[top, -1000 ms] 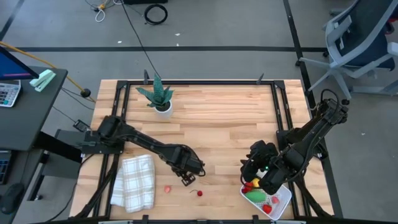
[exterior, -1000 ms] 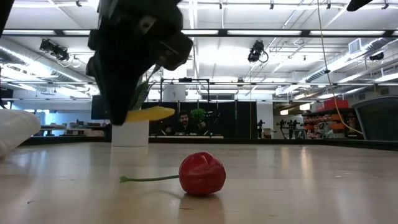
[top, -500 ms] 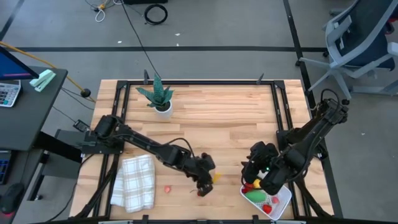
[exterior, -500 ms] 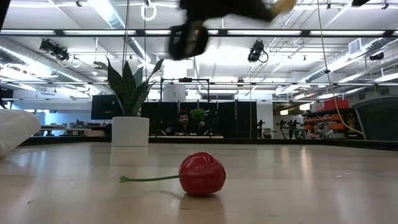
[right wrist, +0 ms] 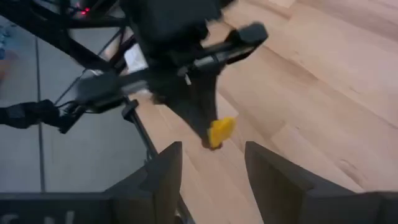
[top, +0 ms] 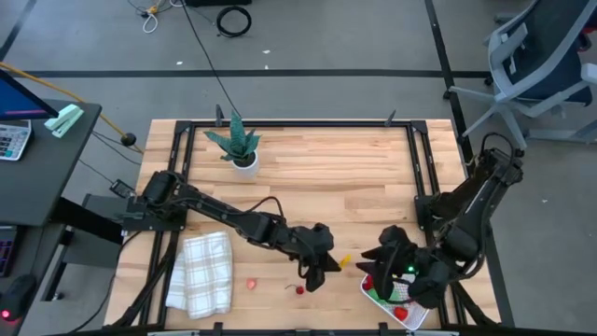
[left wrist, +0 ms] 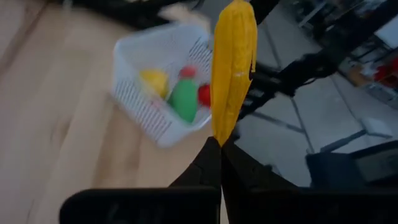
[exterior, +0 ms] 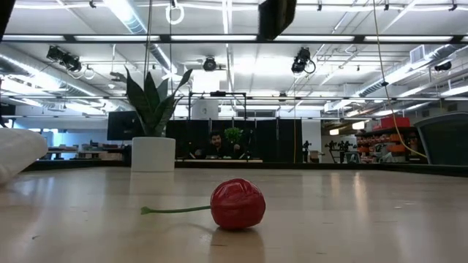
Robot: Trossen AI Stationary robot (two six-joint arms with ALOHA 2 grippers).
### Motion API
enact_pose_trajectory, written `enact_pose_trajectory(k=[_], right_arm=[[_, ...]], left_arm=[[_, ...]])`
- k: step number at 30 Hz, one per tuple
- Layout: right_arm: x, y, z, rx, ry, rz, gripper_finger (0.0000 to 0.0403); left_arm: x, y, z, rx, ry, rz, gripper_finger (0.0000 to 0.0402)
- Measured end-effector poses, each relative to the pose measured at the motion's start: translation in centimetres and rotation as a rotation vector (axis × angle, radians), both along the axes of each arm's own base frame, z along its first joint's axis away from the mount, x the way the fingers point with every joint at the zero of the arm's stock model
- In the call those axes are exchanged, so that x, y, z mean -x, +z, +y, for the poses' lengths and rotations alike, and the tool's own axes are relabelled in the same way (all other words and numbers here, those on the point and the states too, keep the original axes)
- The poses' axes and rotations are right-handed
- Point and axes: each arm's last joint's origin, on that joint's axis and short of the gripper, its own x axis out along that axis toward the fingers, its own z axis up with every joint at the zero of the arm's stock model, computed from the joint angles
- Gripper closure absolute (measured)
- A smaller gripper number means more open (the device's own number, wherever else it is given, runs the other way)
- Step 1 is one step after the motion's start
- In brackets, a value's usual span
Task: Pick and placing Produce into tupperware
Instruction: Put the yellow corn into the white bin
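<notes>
I keep holding the yellow piece with my left gripper until my right gripper closes on it, because the yellow piece's loose end points out toward my open right gripper.
My left gripper is shut on a thin yellow piece of produce, held above the table just left of the tupperware. In the left wrist view the white tupperware holds a yellow, a green and a red piece. My right gripper hovers over the tupperware's left end, open, its fingers apart with nothing between them, facing the yellow piece. A red cherry with a green stem and a pink piece lie on the table near the front edge. My left gripper pinches one end of the yellow piece between its two shut fingertips. The piece sticks out past the fingertips along their line, toward the tupperware. It is lifted clear of the table.
A folded white checked cloth lies at the front left. A spiky green plant in a white pot stands at the back left. The cherry rests alone in front of the low camera. Bare wood fills the table's middle and back.
My left gripper has risen and gone toward the table's right edge with the yellow piece, tipping from pointing down to nearly level. The piece now hangs beside the tupperware. My right gripper has lifted a little and shifted toward the near edge, staying open.
</notes>
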Motion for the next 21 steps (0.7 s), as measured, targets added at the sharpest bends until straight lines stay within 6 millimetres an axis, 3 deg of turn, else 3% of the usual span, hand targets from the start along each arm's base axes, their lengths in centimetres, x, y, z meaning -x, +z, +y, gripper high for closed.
enact_pose_trajectory(k=[10, 21], right_arm=[[-1.9, -0.8, -1.5, 0.043, -0.048, 0.010, 0.0220], [-2.3, -0.9, -1.8, 0.037, -0.028, 0.031, 0.0220]], left_arm=[[-0.4, 0.6, 0.5, -0.027, 0.013, -0.081, 0.0401], [-1.0, 1.0, 1.6, -0.021, 0.053, -0.128, 0.0401]])
